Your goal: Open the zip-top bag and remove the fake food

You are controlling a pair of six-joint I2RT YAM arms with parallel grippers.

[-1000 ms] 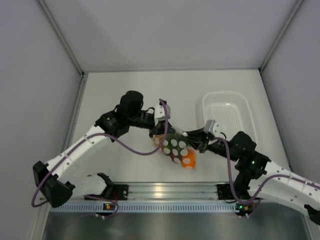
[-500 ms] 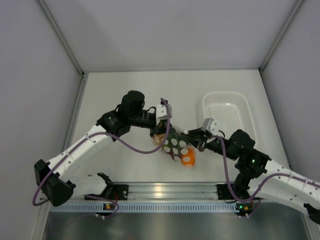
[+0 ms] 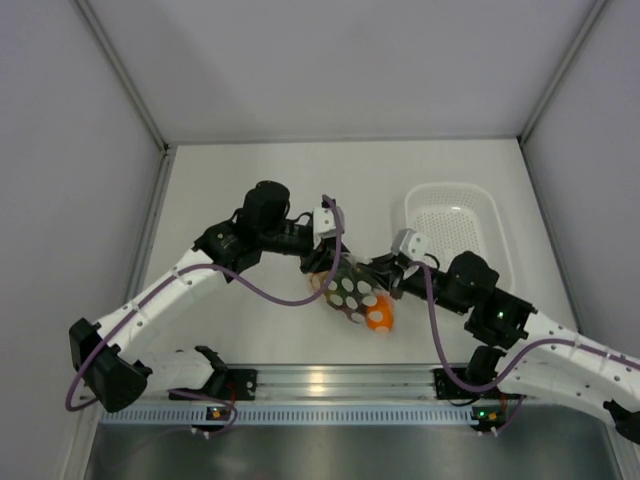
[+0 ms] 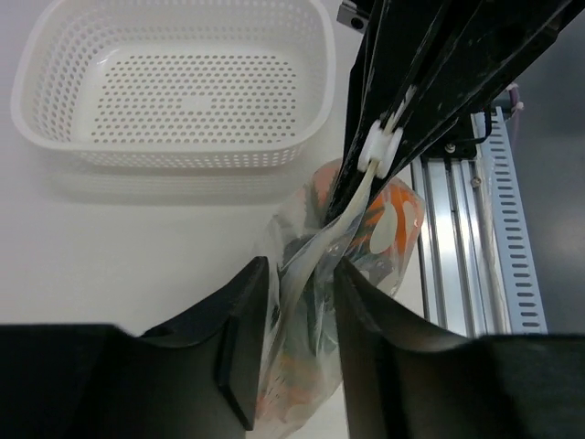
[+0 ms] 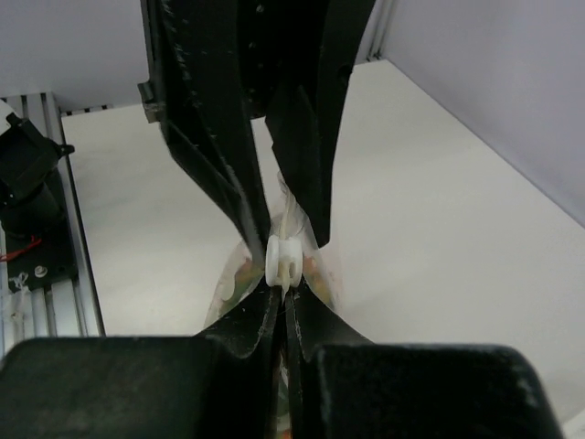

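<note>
The left gripper's fingers are on both sides of the bag's zip strip, short of the white slider, so the left gripper should move in and pinch the slider before it pulls the slider along.
The zip-top bag, clear with white dots, hangs between my two grippers above the table. The fake food shows inside it as an orange round fruit and dark green pieces. My left gripper is opening at the bag's upper part; in the left wrist view the bag is bunched between its fingers. My right gripper is shut on the zip strip right beside the white slider. The slider also shows in the left wrist view. Most of the food is hidden by crinkled plastic.
A white perforated basket stands on the table at the right, just behind the right arm; it also shows in the left wrist view. The aluminium rail runs along the near edge.
My right gripper has moved left along the bag's top, closer to the left gripper. The bag has bunched up but hardly shifted. The left arm has hardly moved.
</note>
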